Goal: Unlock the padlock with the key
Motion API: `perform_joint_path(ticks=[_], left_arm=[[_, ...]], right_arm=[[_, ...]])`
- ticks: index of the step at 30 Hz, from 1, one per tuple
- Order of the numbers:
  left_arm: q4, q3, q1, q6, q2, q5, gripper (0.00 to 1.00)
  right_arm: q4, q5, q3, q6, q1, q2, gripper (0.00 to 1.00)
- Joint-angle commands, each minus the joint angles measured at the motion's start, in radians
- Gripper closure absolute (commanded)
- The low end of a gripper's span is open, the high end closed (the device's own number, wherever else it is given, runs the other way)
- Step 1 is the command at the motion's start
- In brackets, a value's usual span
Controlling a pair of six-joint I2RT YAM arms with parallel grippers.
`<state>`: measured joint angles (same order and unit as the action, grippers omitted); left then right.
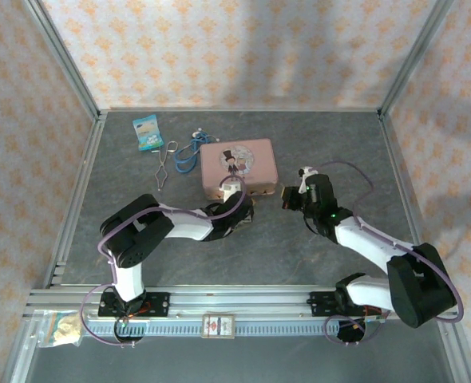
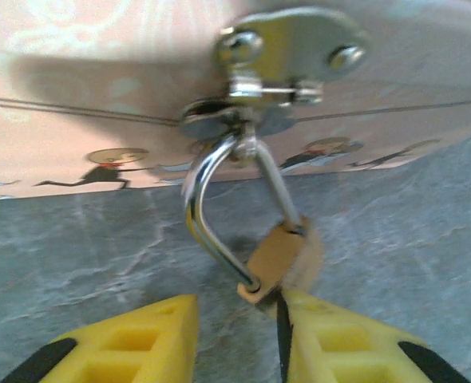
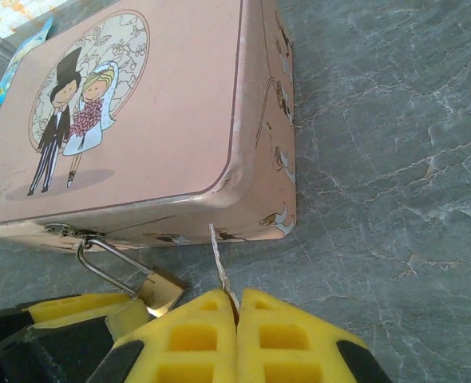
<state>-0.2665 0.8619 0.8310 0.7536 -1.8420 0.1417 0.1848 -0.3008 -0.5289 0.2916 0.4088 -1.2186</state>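
The padlock's brass body (image 2: 280,260) is at a slant against one finger of my left gripper. Next, I bring both fingers around the body (image 3: 162,291) and grip it tightly before I put the key in.
The tiny brass padlock (image 2: 279,259) hangs by its thin silver shackle (image 2: 207,211) from the hasp (image 2: 287,52) on the front of the pink tin (image 1: 237,166). My left gripper (image 2: 239,307) is open just below it, and the padlock's body rests against the tip of the right-hand finger (image 2: 339,339). In the right wrist view the padlock (image 3: 162,289) lies left of my right gripper (image 3: 237,299). That gripper is shut on the thin silver key (image 3: 222,259), whose blade points up at the tin's front wall (image 3: 243,215), apart from the padlock.
Left of the tin lie a blue snack packet (image 1: 148,132), a pair of long silver tongs (image 1: 164,163) and a blue cord (image 1: 189,152). A small bag (image 1: 62,327) and a card (image 1: 219,325) sit on the near rail. Bare grey table (image 1: 331,144) spreads to the right.
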Motion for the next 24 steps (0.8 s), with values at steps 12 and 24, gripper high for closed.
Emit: perform_joint_path(ticks=[12, 24], left_arm=[[-0.067, 0.023, 0.015, 0.202, -0.025, 0.091, 0.32], [0.077, 0.169, 0.015, 0.270, -0.183, 0.180, 0.52]], right_arm=[[0.032, -0.008, -0.006, 0.021, -0.004, 0.017, 1.00], [0.021, 0.016, 0.010, 0.009, -0.004, 0.033, 1.00]])
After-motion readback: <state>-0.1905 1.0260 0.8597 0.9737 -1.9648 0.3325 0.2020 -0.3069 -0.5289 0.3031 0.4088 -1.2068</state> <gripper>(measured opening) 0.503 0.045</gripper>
